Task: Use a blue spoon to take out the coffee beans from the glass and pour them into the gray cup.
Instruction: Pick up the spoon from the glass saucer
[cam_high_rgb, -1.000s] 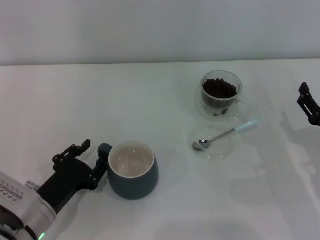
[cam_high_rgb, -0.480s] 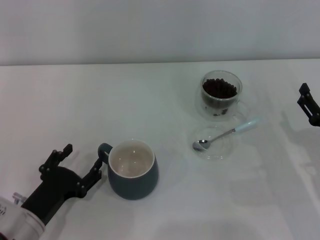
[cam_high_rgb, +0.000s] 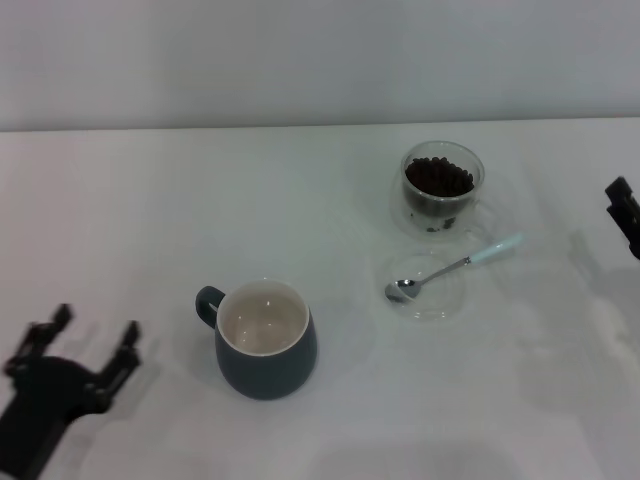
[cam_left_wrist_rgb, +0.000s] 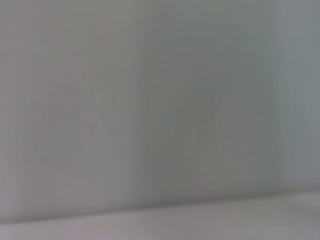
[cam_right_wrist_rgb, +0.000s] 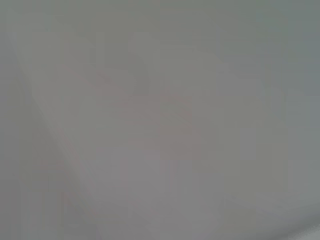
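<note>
The blue spoon's pale handle (cam_high_rgb: 494, 250) reaches out past the clear dish toward the robot's right gripper, so that gripper should move closer next until it closes on the spoon's handle (cam_high_rgb: 507, 243).
The gray cup (cam_high_rgb: 266, 340) stands at the front of the white table, handle to the left, white inside showing. Behind it to the right, the glass (cam_high_rgb: 443, 187) holds a heap of coffee beans (cam_high_rgb: 439, 177). The blue spoon (cam_high_rgb: 455, 265) lies with its metal bowl on a flat clear dish (cam_high_rgb: 428, 286) and its pale handle pointing right. My left gripper (cam_high_rgb: 92, 337) is at the front left corner, open, well apart from the cup. Only a small black part of my right gripper (cam_high_rgb: 625, 212) shows at the right edge. Both wrist views show only blank pale surface.
The white table (cam_high_rgb: 150, 220) runs back to a pale wall. The clear dish lies between the cup and the glass.
My left gripper has drawn back from the gray cup's handle toward the front left corner. The right gripper has slipped slightly further off the right edge. Cup, glass and spoon have not moved.
</note>
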